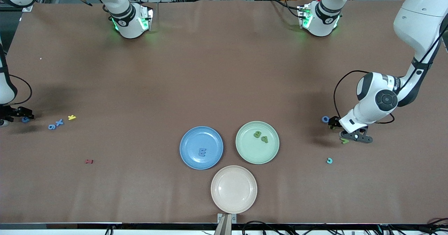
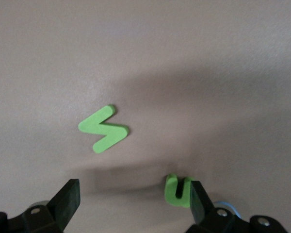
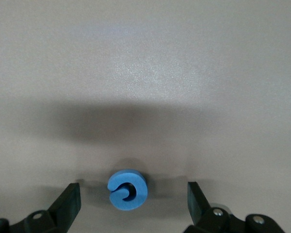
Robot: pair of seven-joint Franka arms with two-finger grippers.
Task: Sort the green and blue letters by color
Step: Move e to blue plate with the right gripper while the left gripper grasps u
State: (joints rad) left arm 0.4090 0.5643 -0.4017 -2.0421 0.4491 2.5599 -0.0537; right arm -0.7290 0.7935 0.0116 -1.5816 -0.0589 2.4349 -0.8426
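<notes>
I should first use my right gripper to bring the blue curled letter (image 3: 128,190), which is in the middle between its fingers, to the blue plate, while the green U (image 2: 177,191) is against my left gripper's finger.
My right gripper (image 1: 23,115) is open and low over the table at the right arm's end. In the right wrist view a blue curled letter (image 3: 127,189) lies between its fingers (image 3: 133,200); it also shows in the front view (image 1: 25,120). A blue 6 (image 1: 51,127) and a blue X (image 1: 59,122) lie beside it. My left gripper (image 1: 333,123) is open and low at the left arm's end. In the left wrist view (image 2: 133,196) a green U (image 2: 178,190) sits against one finger (image 2: 200,201), and a green zigzag letter (image 2: 104,128) lies apart. A green letter (image 1: 344,141) and a blue O (image 1: 325,119) lie by it.
A blue plate (image 1: 189,140) holds a blue E (image 1: 202,152). A green plate (image 1: 267,154) holds two green letters (image 1: 260,136). A beige plate (image 1: 233,189) stands nearest the front camera. A yellow K (image 1: 71,117), a dark red letter (image 1: 89,161) and a teal letter (image 1: 329,161) lie loose.
</notes>
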